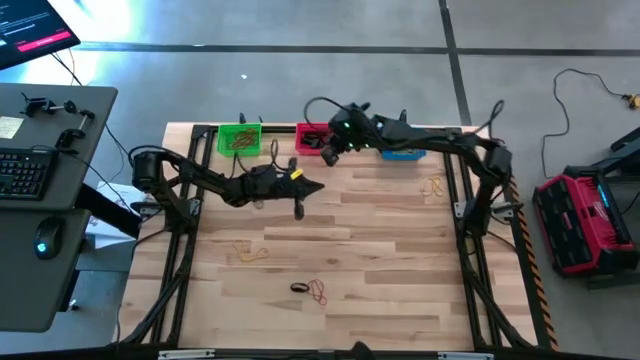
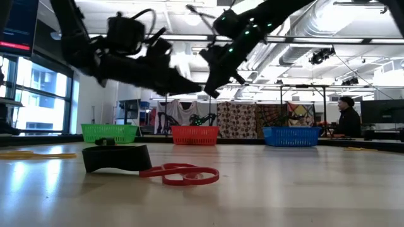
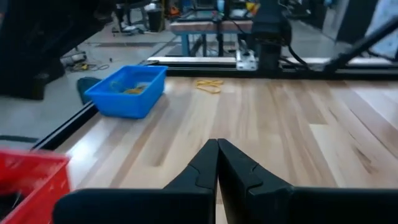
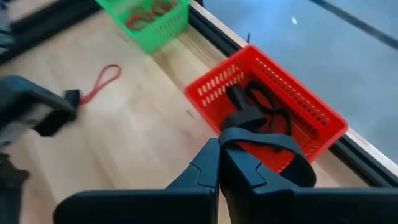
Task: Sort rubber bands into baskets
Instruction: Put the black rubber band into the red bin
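Observation:
I should go on moving my right gripper down, with its black rubber band hanging free (image 4: 273,144) over the red basket of black rubber bands, and let go inside the red basket's sides (image 1: 311,138).
Green (image 1: 240,138), red (image 1: 310,137) and blue (image 1: 405,152) baskets stand in a row at the table's far edge. My right gripper (image 4: 218,147) hangs over the red basket (image 4: 267,106), shut on a black rubber band (image 4: 264,140); more black bands lie inside this basket. My left gripper (image 3: 217,149) is shut, with nothing visible between its fingers. It hovers above the table's middle (image 1: 312,187), near the red basket. Loose bands lie on the wood: tan (image 1: 250,252), black (image 1: 298,287), red (image 1: 318,292), and tan (image 1: 435,185). My right gripper pinches the black band between its two fingertips at one spot of the loop (image 4: 231,134). The fingers slant down toward the table's far edge. The rest of the band arches slack beyond the tips, clear of the table, over the red basket.
A red band (image 4: 99,84) lies on the wood in front of the green basket (image 4: 146,18). The black frame rails (image 1: 455,200) run along the table's sides. A desk with a keyboard (image 1: 25,170) stands to the left. A person (image 2: 346,116) sits far behind.

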Robot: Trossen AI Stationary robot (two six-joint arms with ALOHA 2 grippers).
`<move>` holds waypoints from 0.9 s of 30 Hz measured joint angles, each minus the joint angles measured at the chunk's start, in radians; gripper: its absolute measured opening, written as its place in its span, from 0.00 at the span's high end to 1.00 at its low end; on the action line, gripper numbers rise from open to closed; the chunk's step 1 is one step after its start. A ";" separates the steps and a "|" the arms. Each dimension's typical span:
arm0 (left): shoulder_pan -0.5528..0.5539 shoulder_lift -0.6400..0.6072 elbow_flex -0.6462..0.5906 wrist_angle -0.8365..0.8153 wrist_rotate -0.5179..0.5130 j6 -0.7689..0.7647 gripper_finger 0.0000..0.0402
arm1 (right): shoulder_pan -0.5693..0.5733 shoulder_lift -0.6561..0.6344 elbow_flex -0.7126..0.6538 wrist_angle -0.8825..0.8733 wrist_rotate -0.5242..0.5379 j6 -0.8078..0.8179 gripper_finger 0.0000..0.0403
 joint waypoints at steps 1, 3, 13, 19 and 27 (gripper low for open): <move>0.011 -0.003 -0.030 0.035 0.001 -0.016 1.00 | -0.007 0.028 0.038 -0.028 -0.003 0.000 1.00; 0.034 -0.020 -0.088 0.096 0.001 -0.046 1.00 | -0.018 0.082 0.108 -0.078 -0.008 -0.003 1.00; 0.057 -0.160 -0.245 0.125 -0.054 -0.035 1.00 | -0.086 0.377 0.490 -0.313 -0.029 0.029 1.00; 0.058 -0.229 -0.295 0.114 -0.071 -0.016 1.00 | -0.113 0.534 0.699 -0.464 -0.047 0.055 1.00; 0.060 -0.278 -0.320 0.033 -0.079 -0.023 1.00 | -0.136 0.658 0.847 -0.568 -0.104 0.088 1.00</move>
